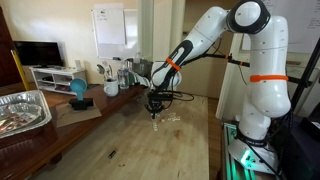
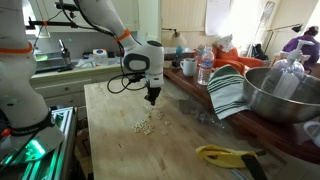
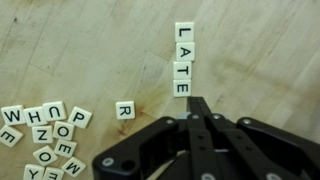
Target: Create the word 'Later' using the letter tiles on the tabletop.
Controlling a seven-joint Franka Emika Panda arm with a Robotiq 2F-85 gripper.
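Observation:
Next, my gripper moves over to the R tile [image 3: 125, 110] and slides it up against the E tile, because the R tile is away from the column's E end [image 3: 181, 89].
In the wrist view, a column of letter tiles [image 3: 183, 60] reads L, A, T, E down the brown wooden tabletop [image 3: 270, 60]. A lone R tile [image 3: 125, 110] lies to the left of the column's lower end. Several loose tiles [image 3: 45, 135] cluster at the lower left. My gripper [image 3: 198, 104] is shut with nothing in it, its tips just below and right of the E tile. In both exterior views the gripper [image 1: 154, 105] [image 2: 151, 97] hangs low over the table beside the pale tiles [image 1: 170, 117] [image 2: 147, 124].
A foil tray [image 1: 20, 110] and a blue object [image 1: 78, 90] sit at one end of the table. A metal bowl [image 2: 285, 95], striped towel [image 2: 228, 90] and bottle line the counter beside the table; a yellow object lies on the table.

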